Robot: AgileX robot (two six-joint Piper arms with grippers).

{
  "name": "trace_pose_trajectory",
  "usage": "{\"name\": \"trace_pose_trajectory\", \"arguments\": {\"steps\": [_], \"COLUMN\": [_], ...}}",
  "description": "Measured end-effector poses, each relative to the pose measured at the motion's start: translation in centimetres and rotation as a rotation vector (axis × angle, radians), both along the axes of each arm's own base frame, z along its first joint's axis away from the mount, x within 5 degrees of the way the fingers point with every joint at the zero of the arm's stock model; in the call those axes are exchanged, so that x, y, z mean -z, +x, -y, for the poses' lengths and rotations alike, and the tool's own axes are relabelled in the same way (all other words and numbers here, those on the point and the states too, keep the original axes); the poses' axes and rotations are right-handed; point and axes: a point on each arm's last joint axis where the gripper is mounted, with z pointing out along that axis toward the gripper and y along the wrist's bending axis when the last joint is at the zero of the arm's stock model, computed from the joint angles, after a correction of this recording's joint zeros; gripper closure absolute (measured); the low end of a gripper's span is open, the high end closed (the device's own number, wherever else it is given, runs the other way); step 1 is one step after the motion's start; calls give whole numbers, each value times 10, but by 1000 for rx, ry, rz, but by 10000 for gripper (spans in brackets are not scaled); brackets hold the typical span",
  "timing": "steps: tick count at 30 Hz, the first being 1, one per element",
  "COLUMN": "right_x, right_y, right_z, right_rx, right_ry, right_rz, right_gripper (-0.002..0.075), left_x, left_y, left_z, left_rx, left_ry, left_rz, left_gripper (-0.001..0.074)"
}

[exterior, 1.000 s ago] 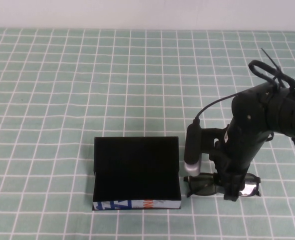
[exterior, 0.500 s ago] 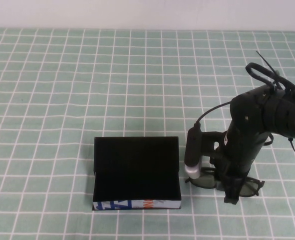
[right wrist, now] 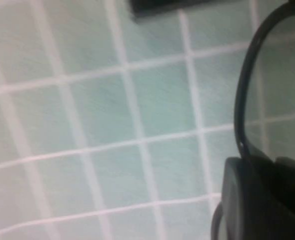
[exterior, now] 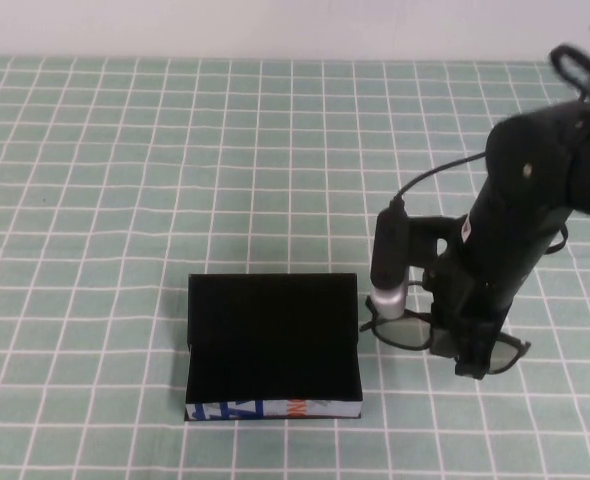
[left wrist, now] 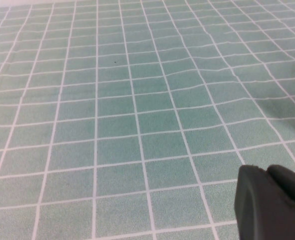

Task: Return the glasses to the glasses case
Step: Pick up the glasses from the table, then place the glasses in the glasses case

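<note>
The glasses hang low beside the glasses case's side (exterior: 359,352), so next my right gripper raises them clear and moves them over the open case (exterior: 273,342) before letting them down.
The glasses case (exterior: 273,345) lies open at the front middle of the table, black inside, with its white printed strip facing the front. My right gripper (exterior: 467,348) is just right of the case, shut on the black glasses (exterior: 405,328). It holds them tilted, a little above the cloth, their left end near the case's right wall. In the right wrist view the glasses' rim (right wrist: 242,100) curves up from the gripper (right wrist: 267,200), and a corner of the case (right wrist: 157,6) shows. My left gripper (left wrist: 272,200) shows only in the left wrist view, shut and empty over bare cloth.
A green checked cloth (exterior: 175,150) covers the whole table. A white wall edge runs along the back. The right arm's cable (exterior: 425,195) loops over the cloth behind the glasses.
My right gripper has risen and moved slightly back with the glasses in it. The glasses have come off the cloth and tilted. The case has not moved.
</note>
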Motion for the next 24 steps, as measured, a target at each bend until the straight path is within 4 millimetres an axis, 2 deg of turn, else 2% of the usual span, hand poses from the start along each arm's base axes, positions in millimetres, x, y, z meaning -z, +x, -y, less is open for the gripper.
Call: {"name": "trace_pose_trajectory", "arguments": {"steps": [4,11,17,21,24], "right_x": [-20,-58,-90,-114,-123], "right_y": [-6,-7,-30,-47,-54], "right_z": [-6,-22,-32,-31,-31], "right_rx": [-22,-10,24,65,104], "right_ry": [67,177,295,398,448], "right_rz": [-62,-6,-3,-16,-46], "right_gripper": [650,650,651,651,651], "left_x": [0,0,0,0,0], "left_y": [0,0,0,0,0], "left_z": [0,0,0,0,0], "left_rx": [0,0,-1,-1,-1], "left_ry": [0,0,-2,-2,-2], "left_rz": [0,0,2,2,2], "left_gripper": [738,738,738,738,738]}}
